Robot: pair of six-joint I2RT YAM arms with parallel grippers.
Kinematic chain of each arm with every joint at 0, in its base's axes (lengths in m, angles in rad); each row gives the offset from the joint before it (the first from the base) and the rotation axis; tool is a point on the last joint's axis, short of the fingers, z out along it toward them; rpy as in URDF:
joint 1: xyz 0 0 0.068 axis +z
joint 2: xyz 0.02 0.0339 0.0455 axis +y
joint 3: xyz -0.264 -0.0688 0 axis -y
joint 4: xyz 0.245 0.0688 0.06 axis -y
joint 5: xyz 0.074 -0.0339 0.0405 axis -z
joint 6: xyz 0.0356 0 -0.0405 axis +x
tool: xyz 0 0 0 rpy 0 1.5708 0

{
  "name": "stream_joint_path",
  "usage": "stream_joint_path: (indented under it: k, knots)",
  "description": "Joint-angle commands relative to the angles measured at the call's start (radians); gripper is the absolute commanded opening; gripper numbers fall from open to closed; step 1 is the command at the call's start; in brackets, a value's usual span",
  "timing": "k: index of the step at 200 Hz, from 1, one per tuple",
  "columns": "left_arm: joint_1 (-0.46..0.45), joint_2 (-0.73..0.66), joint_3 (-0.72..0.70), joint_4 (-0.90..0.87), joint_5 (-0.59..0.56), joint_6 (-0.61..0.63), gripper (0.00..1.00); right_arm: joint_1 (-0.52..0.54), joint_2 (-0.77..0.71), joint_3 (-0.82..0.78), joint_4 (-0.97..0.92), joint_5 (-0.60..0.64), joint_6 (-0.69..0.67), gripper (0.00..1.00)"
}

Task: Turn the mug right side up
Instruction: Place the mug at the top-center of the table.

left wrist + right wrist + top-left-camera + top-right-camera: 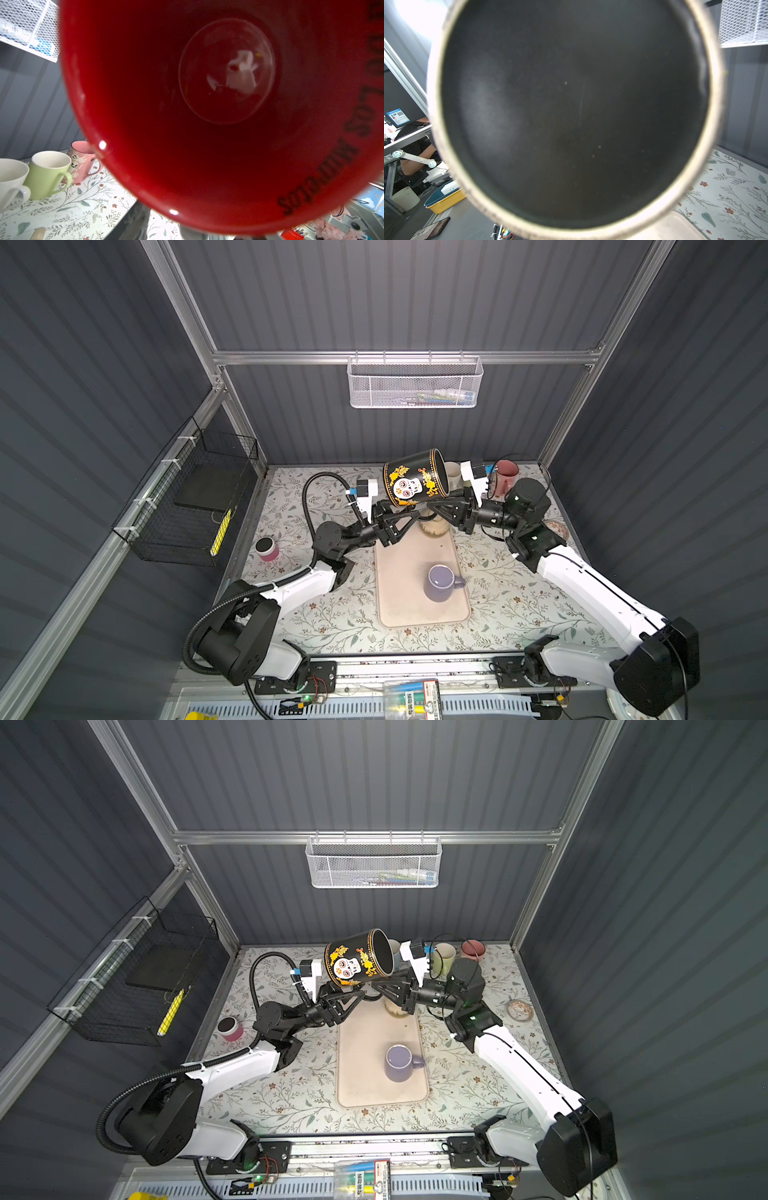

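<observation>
Next, my left gripper grabs the mug's handle (428, 516) and swings the mug's base (441, 472) down once my right gripper opens and moves away, because the mug's base faces my right gripper.
The mug (411, 481) (355, 963) is black with a white skull and orange flowers, and it hangs tilted in the air above the far end of the beige mat (399, 572). Its red inside (207, 104) fills the left wrist view. Its dark base with a pale ring (571, 104) fills the right wrist view. My right gripper (432, 506) (375, 986) reaches in under it from the right and is shut on it. From the left, my left gripper (414, 513) (362, 995) comes just beneath the mug; one dark finger (133, 222) shows under the rim. Its grip is hidden.
A purple mug (440, 583) stands base up on the mat. A cream jar (434, 529) sits below the grippers. White (12, 178), green (47, 174) and pink (83, 160) cups stand at the back right. A pink pot (266, 548) is at the left, a wire basket (415, 383) on the back wall.
</observation>
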Motion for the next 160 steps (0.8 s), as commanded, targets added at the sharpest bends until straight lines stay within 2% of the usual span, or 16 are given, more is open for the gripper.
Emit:
stream_joint_path:
  k: [1, 80, 108, 115, 160]
  knots:
    - [0.005, 0.012, 0.049, 0.066, 0.042, -0.022, 0.61, -0.003, -0.008, 0.018, 0.17, -0.019, 0.008, 0.0]
    - [0.005, 0.008, 0.061, 0.069, 0.062, -0.024, 0.32, -0.014, 0.041, 0.021, 0.237, -0.031, 0.054, 0.0]
    - [0.005, 0.013, 0.061, 0.082, 0.064, -0.027, 0.14, -0.016, 0.057, 0.01, 0.24, -0.036, 0.05, 0.0]
    - [0.005, 0.015, 0.063, 0.084, 0.064, -0.028, 0.0, -0.017, 0.062, 0.005, 0.243, -0.036, 0.049, 0.0]
    - [0.005, 0.004, 0.051, 0.079, 0.047, -0.008, 0.0, -0.026, 0.092, -0.003, 0.26, -0.036, 0.052, 0.0]
